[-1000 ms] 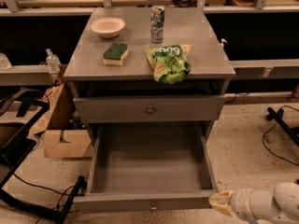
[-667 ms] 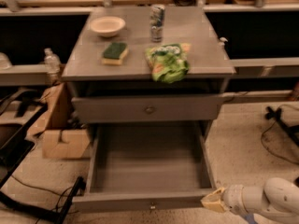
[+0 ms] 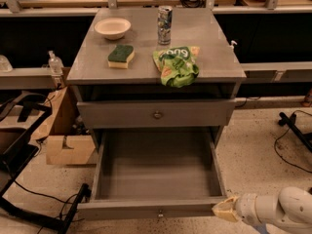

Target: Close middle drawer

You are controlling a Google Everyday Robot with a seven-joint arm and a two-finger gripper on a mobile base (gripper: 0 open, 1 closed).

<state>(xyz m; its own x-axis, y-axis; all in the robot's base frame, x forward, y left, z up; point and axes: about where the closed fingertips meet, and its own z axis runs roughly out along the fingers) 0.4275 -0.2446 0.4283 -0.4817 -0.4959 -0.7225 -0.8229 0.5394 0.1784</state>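
My gripper sits at the very end of the middle drawer's front panel (image 3: pixel 219 204), so I should open it and back away in front of the panel before I push.
The middle drawer (image 3: pixel 156 167) of the grey cabinet is pulled far out toward me, plain grey and empty inside. Its low front panel (image 3: pixel 146 209) has a small round metal knob (image 3: pixel 160 212). My gripper (image 3: pixel 225 209) is at the bottom right, its tan tip next to the right end of the drawer's front panel; I cannot tell whether it touches it. The white arm (image 3: pixel 285 209) stretches in from the right edge.
The upper drawer (image 3: pixel 156 113) with its knob is shut. On the cabinet top are a bowl (image 3: pixel 112 27), a sponge (image 3: pixel 121 55), a can (image 3: pixel 165 18) and a green chip bag (image 3: pixel 177 65). A cardboard box (image 3: pixel 66 130) and black cables lie to the left.
The view has not shifted. My gripper has moved slightly at the right front corner of the open drawer. The drawer has not moved.
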